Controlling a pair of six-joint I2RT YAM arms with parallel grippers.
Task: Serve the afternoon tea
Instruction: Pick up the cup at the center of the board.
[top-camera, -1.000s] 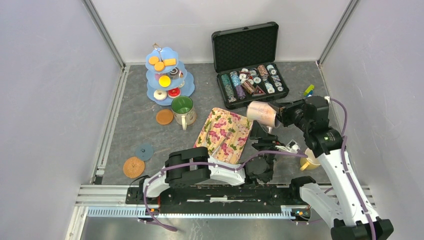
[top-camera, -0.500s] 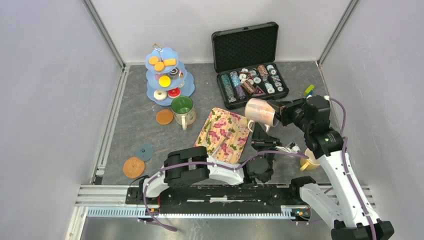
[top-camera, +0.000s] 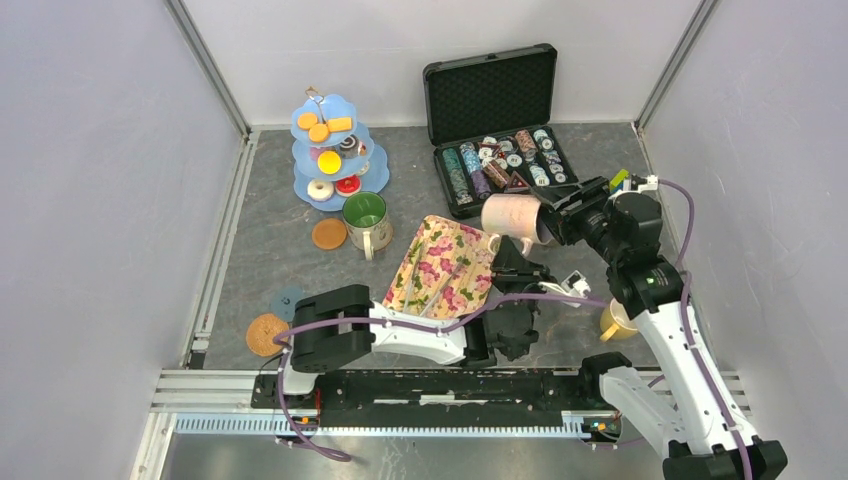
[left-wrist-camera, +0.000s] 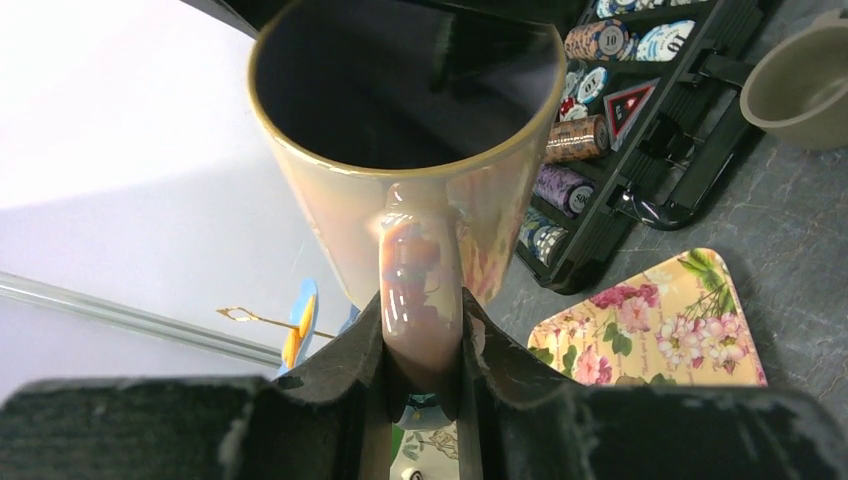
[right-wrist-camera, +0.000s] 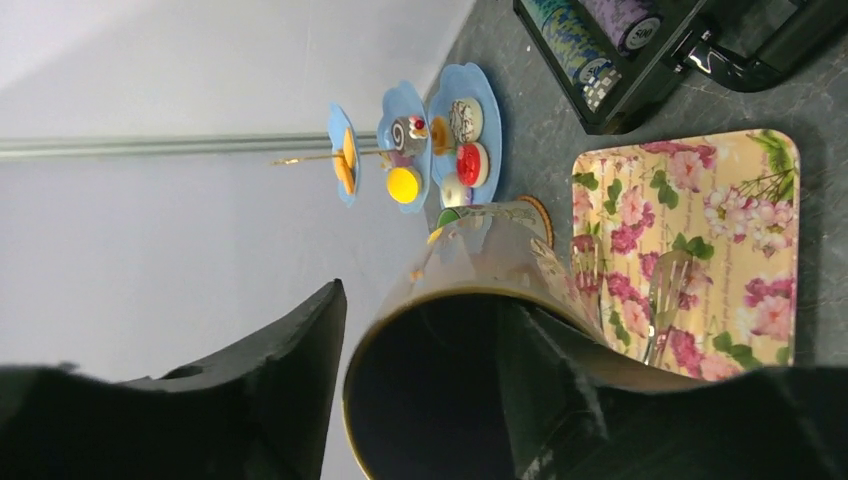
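Next, I back my right gripper clear first, because its finger is inside the pearly lilac mug's opening (left-wrist-camera: 350, 95). Then my left gripper will carry the mug beside the green-lined mug.
A pearly lilac mug (top-camera: 510, 217) hangs on its side above the right edge of the floral tray (top-camera: 447, 265). My left gripper (left-wrist-camera: 422, 340) is shut on the mug's handle (left-wrist-camera: 420, 270) from below. My right gripper (right-wrist-camera: 428, 300) is open at the mug's mouth, with one finger (right-wrist-camera: 540, 370) inside the mug (right-wrist-camera: 480, 250) and the other finger (right-wrist-camera: 300, 350) apart from its outer wall. A green-lined mug (top-camera: 364, 213) stands beside a brown coaster (top-camera: 329, 234). The blue tiered stand (top-camera: 335, 150) carries donuts, cakes and biscuits.
An open black case of poker chips (top-camera: 500, 150) lies at the back right, with small blocks (top-camera: 619, 180) beside it. A yellow mug (top-camera: 617, 322) stands near the right arm. A woven coaster (top-camera: 266, 333) and a blue coaster (top-camera: 288, 300) lie front left.
My left gripper has shut on the mug's handle, and then my right gripper opened off the mug's rim. The mug has moved a little left and toward the back.
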